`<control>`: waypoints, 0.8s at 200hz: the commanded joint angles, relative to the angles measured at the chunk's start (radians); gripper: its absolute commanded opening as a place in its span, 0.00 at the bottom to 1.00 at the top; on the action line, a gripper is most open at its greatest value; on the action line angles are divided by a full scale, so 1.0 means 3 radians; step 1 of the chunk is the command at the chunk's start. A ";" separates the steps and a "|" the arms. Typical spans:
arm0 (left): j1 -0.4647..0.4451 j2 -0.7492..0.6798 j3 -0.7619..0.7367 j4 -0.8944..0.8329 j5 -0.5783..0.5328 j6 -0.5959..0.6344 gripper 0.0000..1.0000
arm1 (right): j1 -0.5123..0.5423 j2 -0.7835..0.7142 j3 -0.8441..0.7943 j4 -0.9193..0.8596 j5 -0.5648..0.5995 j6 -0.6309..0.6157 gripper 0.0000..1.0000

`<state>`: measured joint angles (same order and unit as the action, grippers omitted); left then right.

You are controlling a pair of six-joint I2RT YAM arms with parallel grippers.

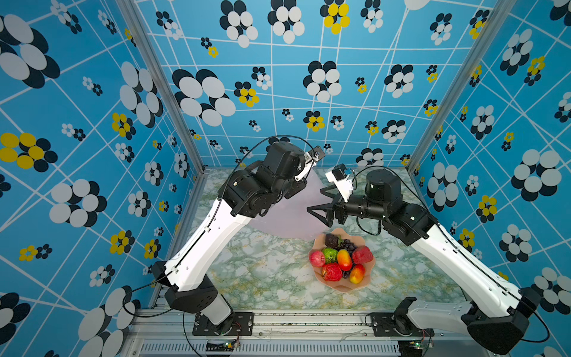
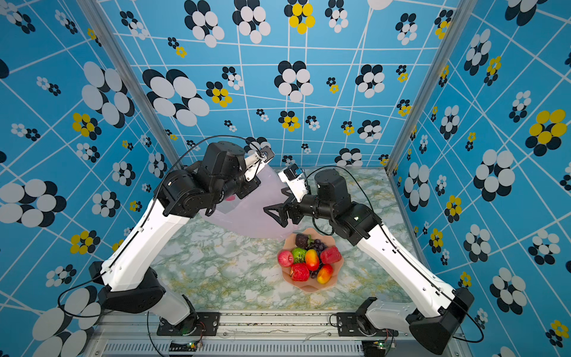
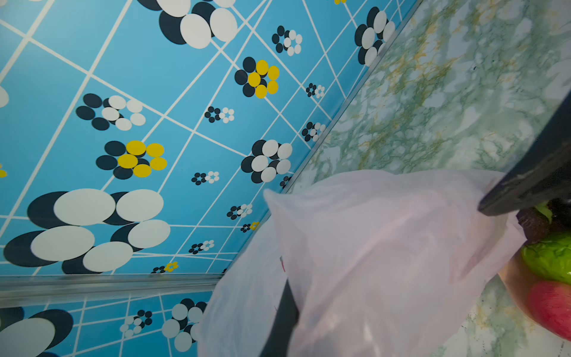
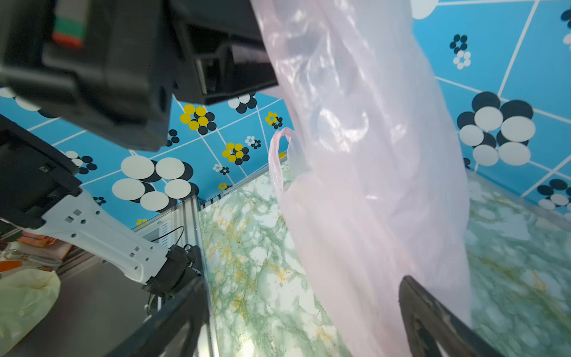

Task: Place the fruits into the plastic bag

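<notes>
The bag hangs closed [image 4: 351, 125] from the robot's left gripper, so the right gripper should hold its side [image 1: 313, 199] while the left gripper goes to the opposite edge and opens it.
The pale pink plastic bag [image 1: 287, 216] [image 2: 247, 222] hangs lifted over the back of the table, its lower part draped on the marble. My left gripper [image 3: 285, 298] is shut on the bag's film; only one dark finger shows between the folds. My right gripper [image 1: 318, 201] [image 2: 276, 202] [image 4: 302, 324] stands open beside the bag, with the film hanging close to one finger [image 4: 432, 321]. The fruits lie in the bowl: apple [image 1: 317, 258], green fruit [image 1: 330, 255], mango [image 1: 344, 259], strawberry [image 1: 362, 255], grapes [image 1: 347, 246], dark brown piece [image 1: 331, 240].
The peach scalloped bowl [image 1: 343, 289] [image 2: 309, 289] sits at front right on the marble table [image 1: 262, 272], just below the right gripper. Patterned walls close in three sides. The left arm's body [image 4: 108, 61] looms near the bag's top.
</notes>
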<state>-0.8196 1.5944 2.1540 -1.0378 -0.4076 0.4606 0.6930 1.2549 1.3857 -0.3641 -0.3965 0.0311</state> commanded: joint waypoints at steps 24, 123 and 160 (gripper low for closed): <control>-0.0012 -0.0206 -0.0270 -0.0013 0.0613 0.0013 0.00 | -0.0155 0.0273 0.0140 0.0311 0.0136 -0.0108 0.72; -0.0010 -0.0257 -0.0283 -0.0140 0.0898 0.0154 0.00 | -0.0162 0.0107 0.0001 0.0496 0.0024 -0.0899 0.99; -0.0009 -0.0326 -0.0280 -0.0049 0.1084 0.0083 0.00 | -0.0165 0.0338 0.0096 0.0700 -0.0334 -0.0712 0.80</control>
<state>-0.8185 1.5379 2.0792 -1.0786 -0.1520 0.4934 0.6407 1.3113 1.4017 -0.2169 -0.3977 -0.1867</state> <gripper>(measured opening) 0.040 0.921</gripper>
